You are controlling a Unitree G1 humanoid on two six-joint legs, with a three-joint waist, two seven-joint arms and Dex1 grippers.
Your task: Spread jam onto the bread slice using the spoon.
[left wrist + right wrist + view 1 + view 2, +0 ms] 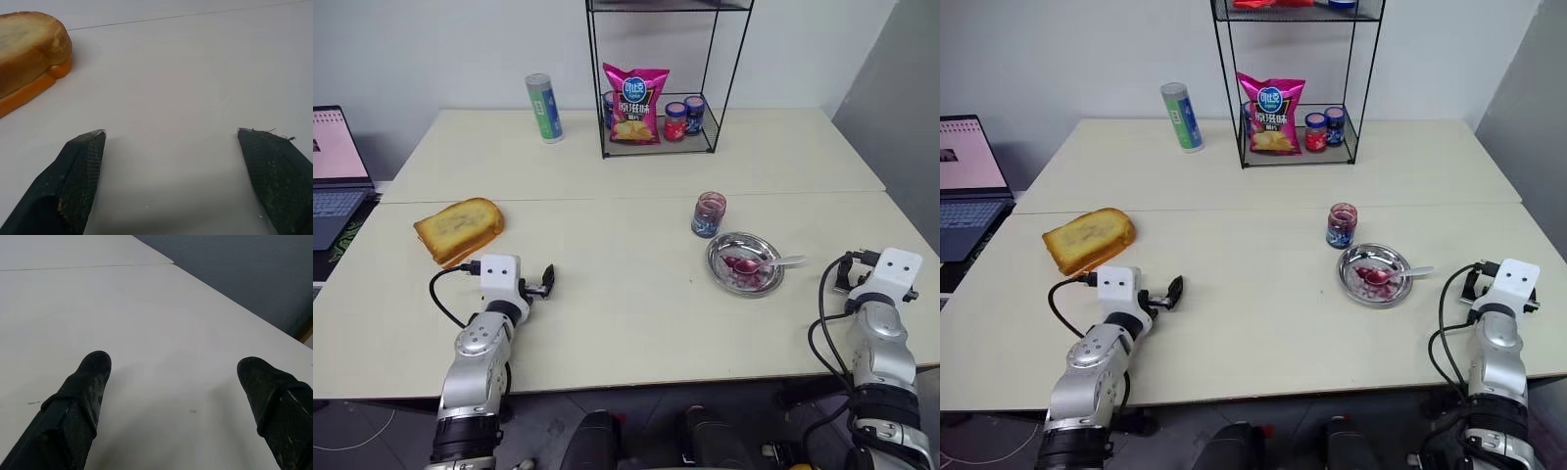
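Observation:
The bread slice (462,229) is a long way from the spoon, so next my left gripper moves across to the slice's near corner (442,258) and brings the slice nearer before spreading.
The bread slice (458,228), golden with a browned centre, lies at the table's left; in the left wrist view the bread slice (29,49) shows an orange layer under its top. My left gripper (543,282) hovers open low above the table just right of and nearer than it, with nothing between its fingers (83,161). A small glass jar of dark jam (709,213) stands right of centre. Beside it, a round metal plate (720,266) smeared with jam holds the spoon (766,263). My right gripper (845,274) is open and empty, right of the plate, near the table's right edge.
A black wire shelf (658,147) at the back holds a pink chips bag (634,103) and lidded jars (683,117). A tall can (544,108) stands left of it. An open laptop (337,162) sits at the far left. A seam (607,199) joins two tables.

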